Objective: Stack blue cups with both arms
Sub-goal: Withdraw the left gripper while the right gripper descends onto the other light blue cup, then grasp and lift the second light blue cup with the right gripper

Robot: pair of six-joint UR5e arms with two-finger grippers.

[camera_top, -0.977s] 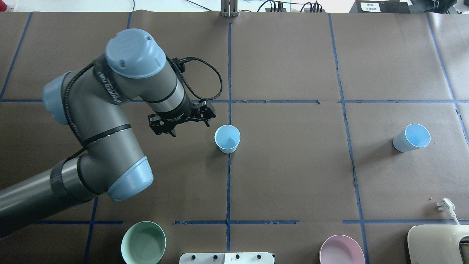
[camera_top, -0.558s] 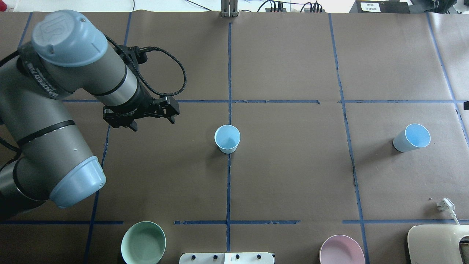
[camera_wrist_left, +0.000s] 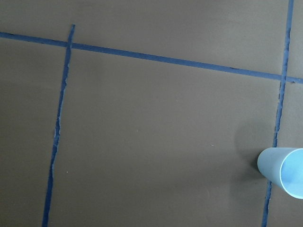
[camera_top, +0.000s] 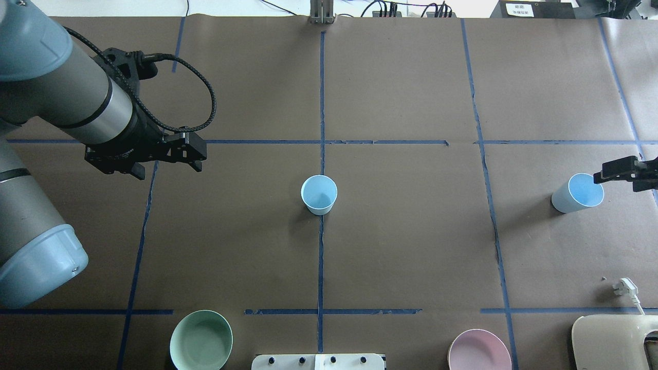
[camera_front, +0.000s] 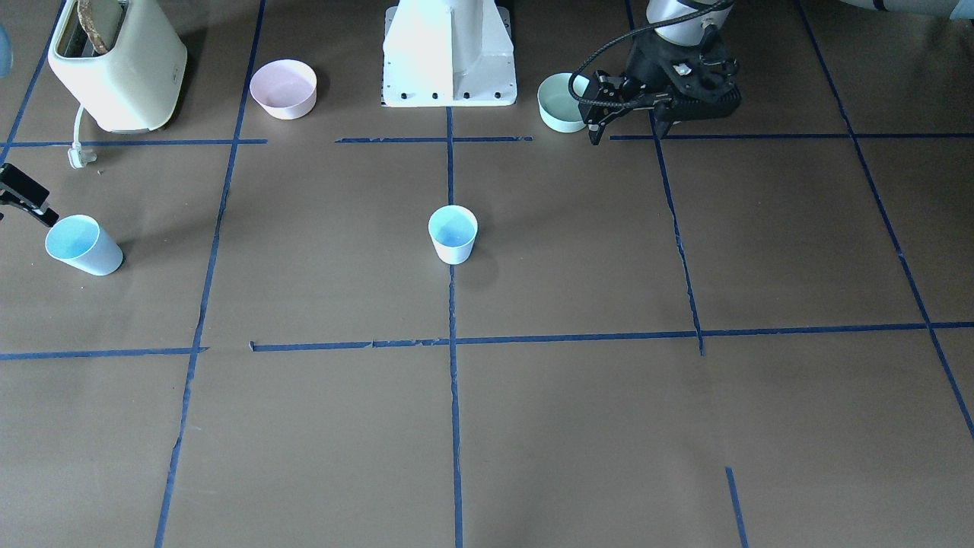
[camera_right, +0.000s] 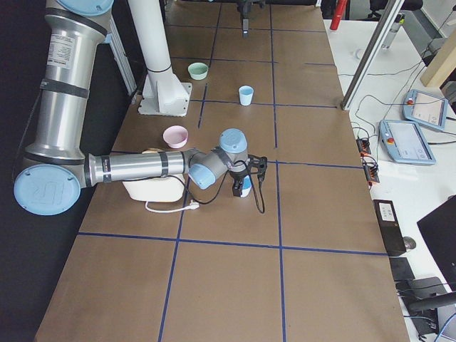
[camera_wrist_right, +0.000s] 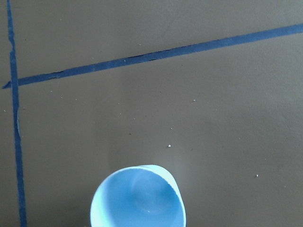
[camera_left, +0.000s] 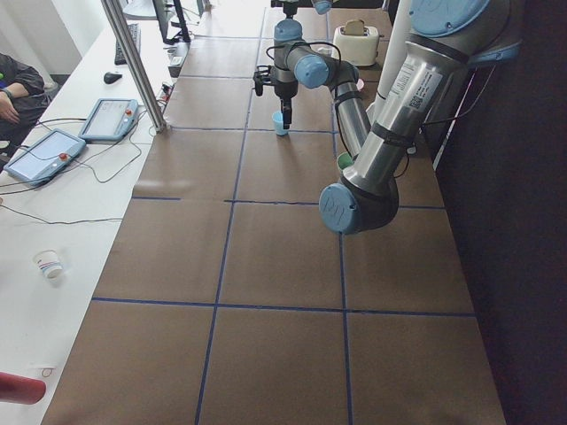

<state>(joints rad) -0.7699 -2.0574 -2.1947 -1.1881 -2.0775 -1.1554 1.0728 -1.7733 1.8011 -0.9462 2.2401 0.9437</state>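
The empty centre cup (camera_front: 453, 234) widens toward its rim, so the other blue cup (camera_front: 84, 245) will nest almost to its rim when I lower it in.
One blue cup (camera_top: 318, 194) stands upright at the table's centre; it also shows in the front view (camera_front: 453, 234) and at the lower right of the left wrist view (camera_wrist_left: 284, 177). The other blue cup (camera_top: 578, 192) stands at the far right and fills the bottom of the right wrist view (camera_wrist_right: 137, 196). My left gripper (camera_top: 167, 169) is open and empty, well to the left of the centre cup. My right gripper (camera_top: 629, 177) comes in at the right edge, just beside and above the right cup's rim. Its jaws look apart and hold nothing.
A mint-green bowl (camera_top: 201, 340) and a pink bowl (camera_top: 479, 350) sit along the near edge, either side of the white pedestal (camera_front: 449, 53). A cream toaster (camera_top: 614, 341) with its plug (camera_top: 624, 287) is at the near right corner.
My left arm has swung left, away from the centre cup. My right gripper has come into view at the right edge beside the right cup. Neither cup has moved.
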